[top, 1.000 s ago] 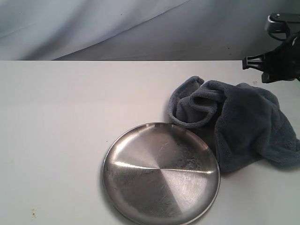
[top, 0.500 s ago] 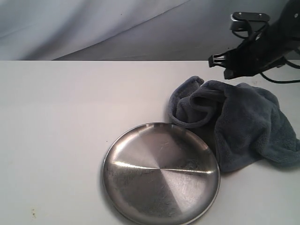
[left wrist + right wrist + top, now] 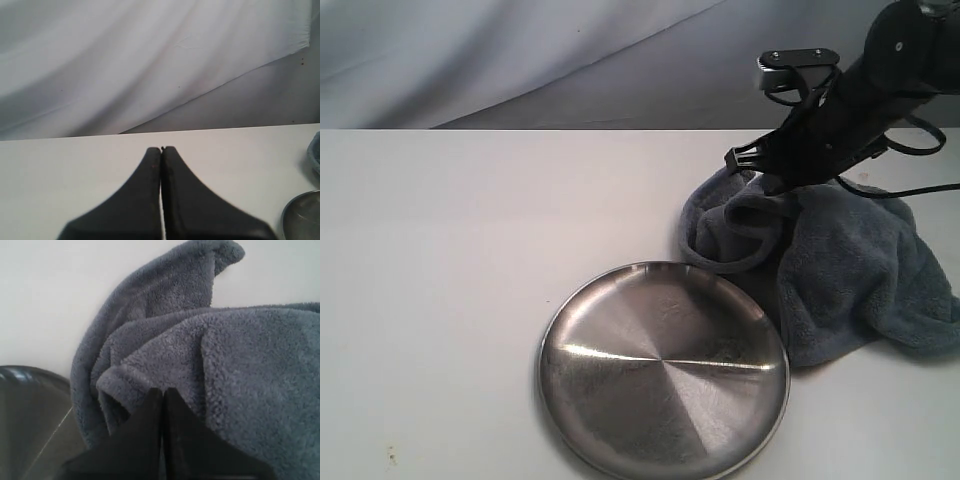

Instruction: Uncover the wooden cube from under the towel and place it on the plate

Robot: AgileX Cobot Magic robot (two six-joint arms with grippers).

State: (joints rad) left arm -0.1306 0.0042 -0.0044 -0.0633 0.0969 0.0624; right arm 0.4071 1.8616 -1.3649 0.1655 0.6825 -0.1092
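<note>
The robot should expect the wooden cube to be hidden under a raised hump point(image 3: 835, 275) beside the plate when it lifts, since the towel point(image 3: 752, 225) drops steeply from that hump.
The grey-blue towel point(image 3: 840, 270) lies bunched in a heap on the right of the table, its folded edge beside the steel plate point(image 3: 665, 370). The wooden cube is hidden; no part of it shows. My right gripper point(image 3: 735, 158) hangs just above the towel's far left folds, its two fingers pressed together with nothing between them. In the right wrist view the gripper point(image 3: 163, 390) points at a thick fold of the towel point(image 3: 235, 365), with the plate's rim point(image 3: 20, 375) to one side. My left gripper point(image 3: 161, 149) is shut and empty over bare table.
The white table point(image 3: 450, 260) stretches wide to the left of the plate. A pale draped backdrop point(image 3: 520, 60) closes off the far side. The plate's front rim runs close to the table's near edge.
The right arm has swung in from the far right edge toward the left and down, and now its gripper hovers over the towel's upper left folds. Towel and plate have not moved.
</note>
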